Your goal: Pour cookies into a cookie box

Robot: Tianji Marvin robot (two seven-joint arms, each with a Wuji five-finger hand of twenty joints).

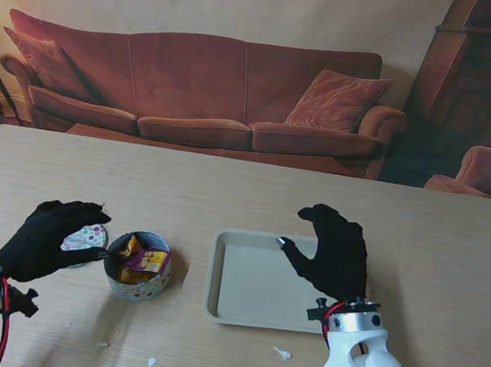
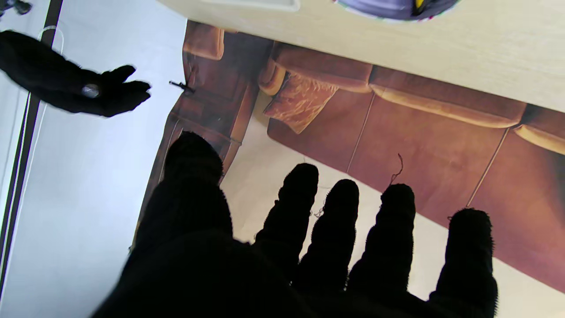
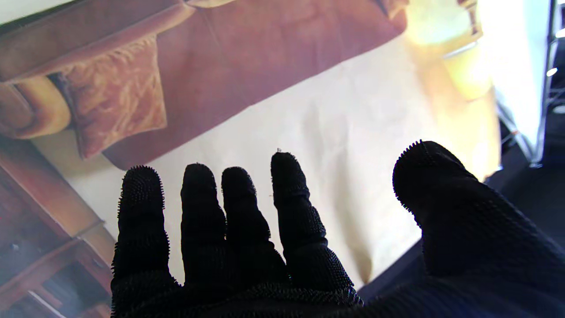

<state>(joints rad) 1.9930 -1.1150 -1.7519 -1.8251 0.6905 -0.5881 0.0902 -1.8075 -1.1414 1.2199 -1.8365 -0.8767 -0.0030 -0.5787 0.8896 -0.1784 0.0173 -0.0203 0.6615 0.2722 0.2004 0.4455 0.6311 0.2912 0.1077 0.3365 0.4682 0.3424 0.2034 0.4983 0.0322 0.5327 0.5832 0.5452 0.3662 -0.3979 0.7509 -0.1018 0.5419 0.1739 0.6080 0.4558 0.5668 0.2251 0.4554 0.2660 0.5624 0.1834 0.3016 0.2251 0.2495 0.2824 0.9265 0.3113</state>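
The cookie packets (image 1: 142, 261) are inside the round rim of the tub, so the patterned lid (image 1: 87, 239) will sit flat over them when I lower the lid.
A round patterned tub (image 1: 137, 269) holding yellow and orange cookie packets (image 1: 145, 258) stands on the table, left of the middle. Just right of it lies a shallow beige tray (image 1: 255, 284) with nothing in it. My left hand (image 1: 50, 239) hovers left of the tub with its fingers (image 2: 304, 207) spread and nothing between them. A patterned round lid (image 1: 87, 238) lies partly under it. My right hand (image 1: 336, 250) is open over the tray's right rim, its fingers (image 3: 238, 207) extended. The left wrist view shows the tub's rim (image 2: 397, 11) and the right hand (image 2: 75, 88).
The wooden table (image 1: 244, 192) stretches wide beyond both hands. A few white scraps (image 1: 282, 353) lie near its front edge. Behind the table hangs a backdrop picturing a red sofa (image 1: 203, 96) and dark cabinet (image 1: 490, 80).
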